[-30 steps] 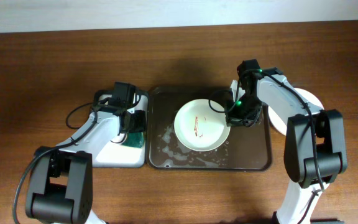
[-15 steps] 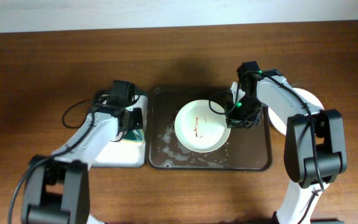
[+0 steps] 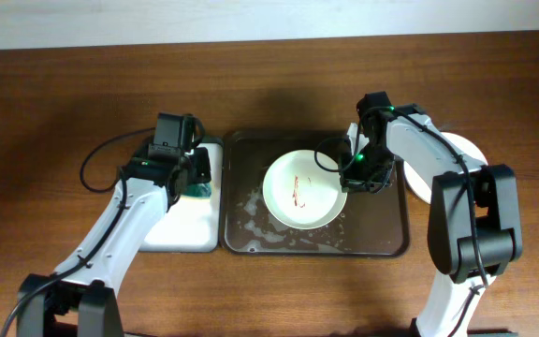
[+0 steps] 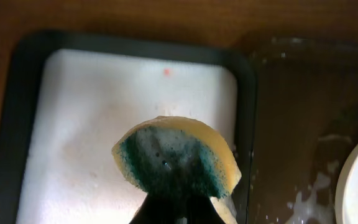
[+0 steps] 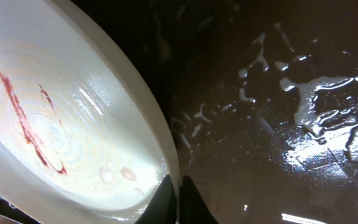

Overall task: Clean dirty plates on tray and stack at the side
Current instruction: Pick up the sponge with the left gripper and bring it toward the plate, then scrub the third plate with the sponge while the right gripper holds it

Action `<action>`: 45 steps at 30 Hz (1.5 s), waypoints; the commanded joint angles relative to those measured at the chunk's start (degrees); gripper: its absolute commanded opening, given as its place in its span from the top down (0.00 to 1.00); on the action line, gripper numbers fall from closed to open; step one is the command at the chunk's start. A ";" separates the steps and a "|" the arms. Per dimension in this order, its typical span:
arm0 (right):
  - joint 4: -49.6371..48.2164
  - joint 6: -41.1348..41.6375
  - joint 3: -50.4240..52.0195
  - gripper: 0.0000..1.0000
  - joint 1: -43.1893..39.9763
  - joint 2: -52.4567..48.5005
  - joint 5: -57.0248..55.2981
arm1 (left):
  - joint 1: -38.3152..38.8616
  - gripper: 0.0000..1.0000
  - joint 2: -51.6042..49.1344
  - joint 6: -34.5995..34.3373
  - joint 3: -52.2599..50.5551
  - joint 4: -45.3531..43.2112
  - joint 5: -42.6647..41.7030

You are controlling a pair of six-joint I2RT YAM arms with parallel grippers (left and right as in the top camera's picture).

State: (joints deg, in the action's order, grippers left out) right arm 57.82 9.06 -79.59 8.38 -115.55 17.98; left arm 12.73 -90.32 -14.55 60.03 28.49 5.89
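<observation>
Next, my left gripper moves the sponge back over the plate's side and wipes it before the plate is stacked, because red smears are still on the plate in my right gripper.
A pale plate with red smears lies in the large dark tray. My right gripper is shut on the plate's right rim. In the right wrist view the two fingers pinch the plate at its edge, where the gripper meets it, and the plate is tilted above the wet tray. My left gripper is shut on a yellow sponge with a green scouring face. It holds the sponge above the small white-bottomed tray.
White plates sit on the table right of the tray, partly under my right arm. Soapy water lies on the tray's left part. The small tray adjoins the big tray's left rim. Brown tabletop surrounds everything.
My left gripper has shut on the sponge and lifted it off the small tray, the arm shifting toward the far side. The right gripper and plate have not moved.
</observation>
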 commanded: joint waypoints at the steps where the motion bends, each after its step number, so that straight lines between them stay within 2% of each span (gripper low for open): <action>1: -0.13 0.46 0.44 0.96 0.35 0.63 -0.63 | -0.15 1.00 2.89 0.09 1.22 -1.86 2.62; 3: -0.13 0.46 0.44 0.96 0.35 0.63 -0.63 | -0.11 1.00 3.98 3.08 1.22 -5.22 5.49; 9: -0.17 0.46 0.44 0.96 0.35 0.63 -0.63 | -0.11 1.00 9.64 10.58 1.22 -13.94 5.77; 22: -0.20 0.46 0.44 0.96 0.35 0.63 -0.63 | -0.02 1.00 11.54 11.32 1.20 -12.70 5.44; 23: -0.20 0.46 0.44 0.96 0.35 0.63 -0.63 | 0.15 1.00 11.54 10.75 1.20 -11.93 5.05; 26: -0.20 0.46 0.42 0.96 0.35 0.63 -0.66 | 0.61 1.00 10.36 3.21 0.92 -4.39 2.82; 29: -0.20 0.44 0.44 0.96 0.35 0.63 -0.66 | 0.61 1.00 5.14 -1.79 0.76 1.25 2.62; 32: -0.17 0.44 0.44 0.96 0.35 0.63 -0.66 | 0.61 1.00 0.66 -1.66 0.79 1.77 -7.39; 36: -0.17 0.44 0.44 0.96 0.35 0.63 -0.63 | 1.53 1.00 0.44 -1.29 0.94 -3.72 -21.53; 37: -0.17 0.44 0.44 0.96 0.35 0.63 -0.63 | 2.71 1.00 0.44 -2.60 0.94 -5.73 -22.62; 41: -0.17 0.44 0.44 0.96 0.35 0.63 -0.66 | 10.40 1.00 -2.27 -5.95 0.94 -15.21 -22.60; 44: -0.17 0.44 0.44 0.96 0.35 0.63 -0.66 | 16.09 1.00 -8.00 -14.16 0.92 -23.02 -20.92; 45: -0.17 0.44 0.44 0.96 0.35 0.63 -0.66 | 17.29 1.00 -9.57 -14.60 0.92 -25.38 -20.94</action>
State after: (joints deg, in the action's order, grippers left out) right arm 57.67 9.06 -79.57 8.38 -115.55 17.96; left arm 26.85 -95.29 -23.18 60.73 6.42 -14.81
